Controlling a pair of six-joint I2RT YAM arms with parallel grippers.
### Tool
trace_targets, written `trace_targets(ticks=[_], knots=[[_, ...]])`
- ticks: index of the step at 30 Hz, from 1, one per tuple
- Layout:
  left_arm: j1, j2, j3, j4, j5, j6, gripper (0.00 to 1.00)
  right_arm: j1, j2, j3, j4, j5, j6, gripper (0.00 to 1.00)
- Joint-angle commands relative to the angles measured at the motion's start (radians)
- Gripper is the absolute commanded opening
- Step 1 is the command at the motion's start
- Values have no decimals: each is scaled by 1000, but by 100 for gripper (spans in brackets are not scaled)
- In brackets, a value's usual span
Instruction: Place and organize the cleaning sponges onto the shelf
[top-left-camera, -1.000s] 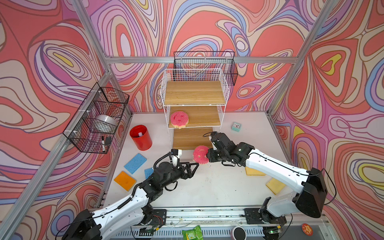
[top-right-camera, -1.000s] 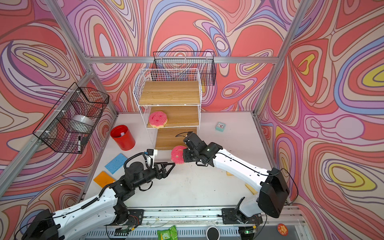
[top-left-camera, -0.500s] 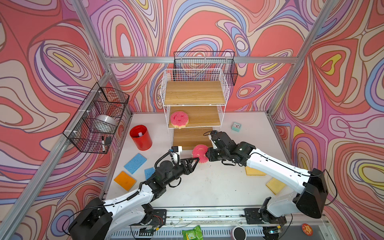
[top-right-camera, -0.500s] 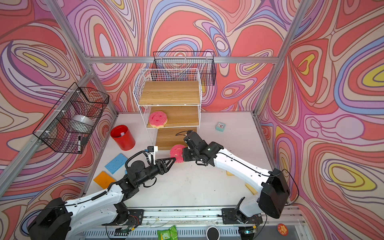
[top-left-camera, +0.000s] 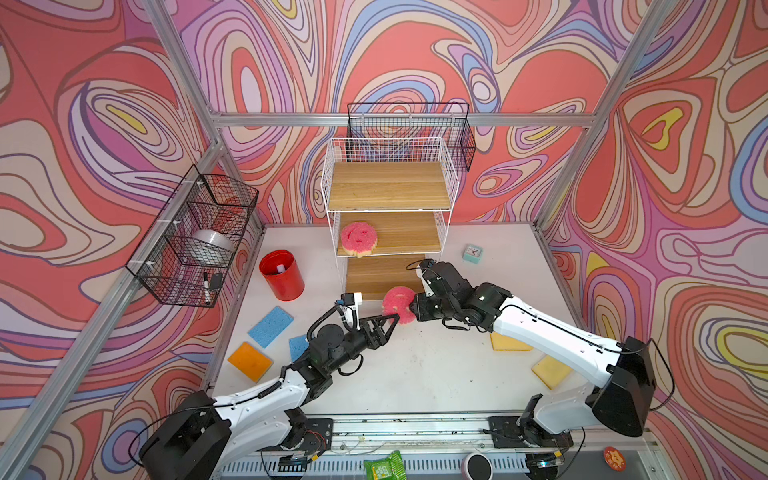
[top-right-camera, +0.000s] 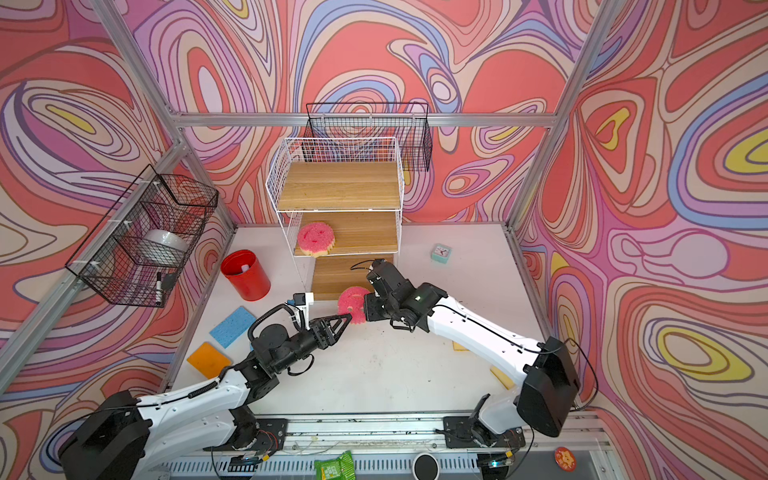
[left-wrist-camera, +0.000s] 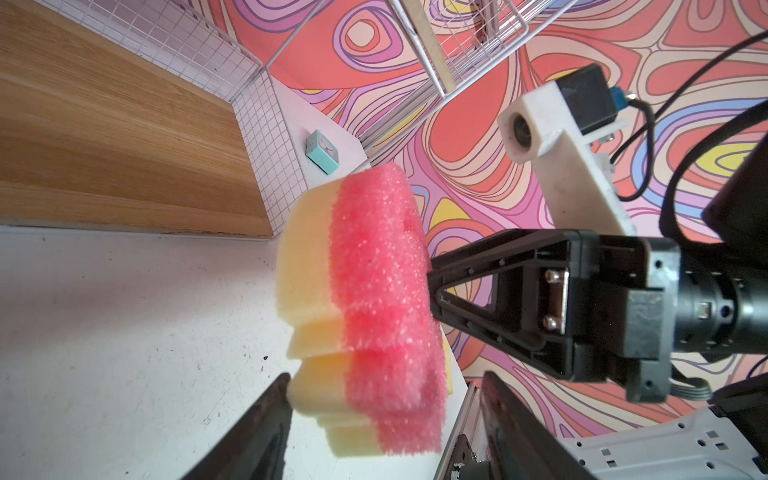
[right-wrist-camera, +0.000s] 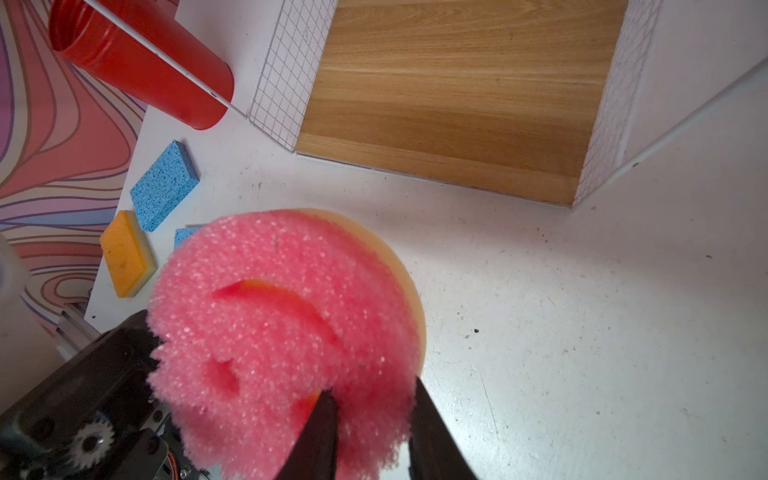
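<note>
I can see a finger of my left gripper clear of the smiley sponge's edge (left-wrist-camera: 380, 428), so next my left gripper closes firmly on that edge (top-left-camera: 389, 309) before my right gripper lets go of the sponge's rim.
A round pink-and-yellow smiley sponge (top-left-camera: 397, 303) (top-right-camera: 351, 303) (right-wrist-camera: 282, 316) hangs on edge just in front of the shelf's bottom board (right-wrist-camera: 457, 83), with my right gripper (top-left-camera: 411, 309) (right-wrist-camera: 374, 395) shut on its rim. My left gripper (top-left-camera: 395, 319) (left-wrist-camera: 386, 376) is open and straddles the sponge's opposite edge (left-wrist-camera: 365, 291); one finger meets the yellow side, the other stands apart. The white wire shelf (top-left-camera: 390, 187) (top-right-camera: 340, 187) holds a second smiley sponge (top-left-camera: 358, 237) on its middle board. On the table lie two blue sponges (top-left-camera: 271, 327) (top-left-camera: 298, 345), an orange one (top-left-camera: 250, 360) and two yellow ones (top-left-camera: 510, 343) (top-left-camera: 552, 371).
A red cup (top-left-camera: 282, 274) stands left of the shelf and a mint clock (top-left-camera: 472, 253) right of it. Black wire baskets hang on the left wall (top-left-camera: 195, 237) and behind the shelf (top-left-camera: 409, 129).
My left gripper has reached forward and up, so that its fingers now straddle the held sponge's edge. My right gripper has lifted the sponge slightly toward the shelf.
</note>
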Motion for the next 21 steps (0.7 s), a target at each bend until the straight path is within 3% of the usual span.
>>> trace_targets(ticks=[1,9,16,21], knots=[[1,-29,-22,23,-11,-8,70,2,-24,18,11,-4,-10,28],[2,-38,-23,42,-22,-12,54,3,-12,15,12,-14,-9,28],[3,4,-11,87,-2,-20,48,3,-16,11,19,-8,-5,30],[2,9,-16,118,0,-28,46,2,-17,9,9,4,-10,40]])
